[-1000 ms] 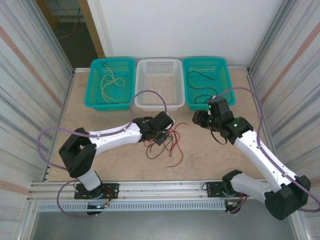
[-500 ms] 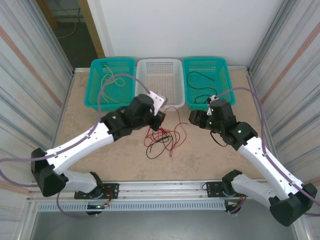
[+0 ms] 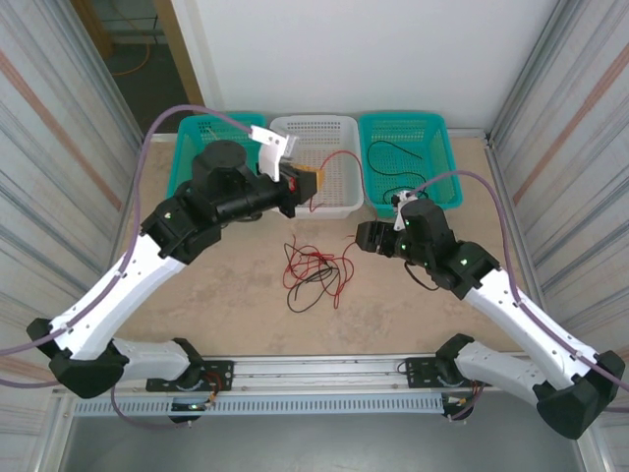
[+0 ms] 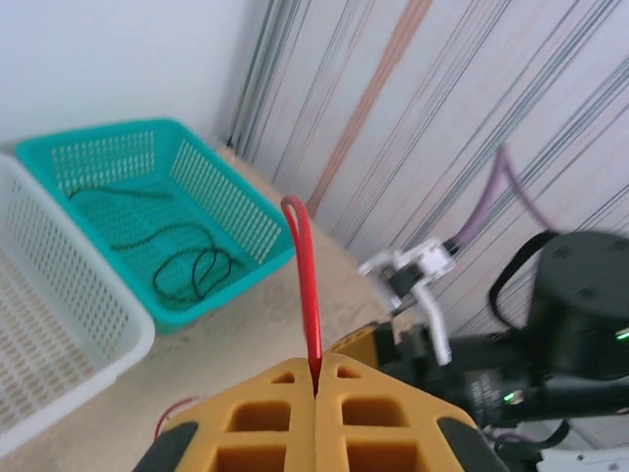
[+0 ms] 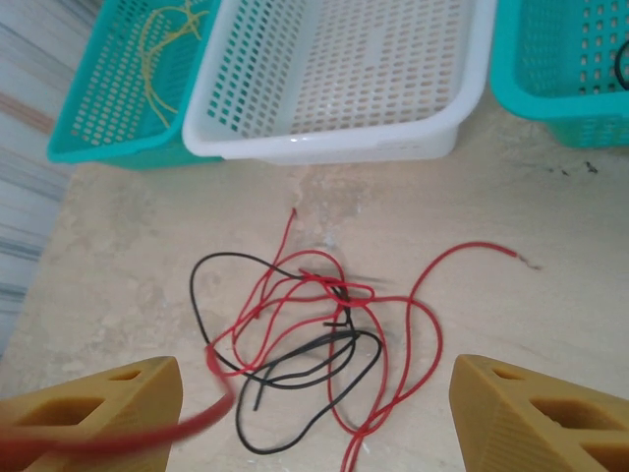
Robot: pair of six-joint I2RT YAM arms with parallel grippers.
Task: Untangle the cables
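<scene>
I should keep carrying the red cable with my left gripper until the cable hangs over the white basket (image 3: 337, 182), then let it go there, because it hangs clear of the tangle.
A tangle of red and black cables (image 3: 316, 275) lies on the table's middle, and from above in the right wrist view the tangle (image 5: 314, 334) sits between my spread fingers. My left gripper (image 3: 307, 184) is raised in front of the white basket, shut on a red cable (image 3: 352, 167) that arcs up and hangs clear of the tangle. In the left wrist view the yellow fingertips (image 4: 316, 379) pinch that red cable (image 4: 307, 285). My right gripper (image 3: 362, 239) hovers just right of the tangle, open (image 5: 314, 408), with nothing between its fingers.
Three baskets stand along the back: a teal basket (image 3: 189, 167) holding a yellow cable (image 5: 157, 39), a white basket (image 3: 339, 133) in the middle, and a teal basket (image 3: 442, 147) holding black cable (image 4: 182, 270). Corrugated walls close both sides.
My left arm has risen and swung back toward the white basket, pulling a red cable up out of the tangle. My right gripper has shifted left toward the tangle.
</scene>
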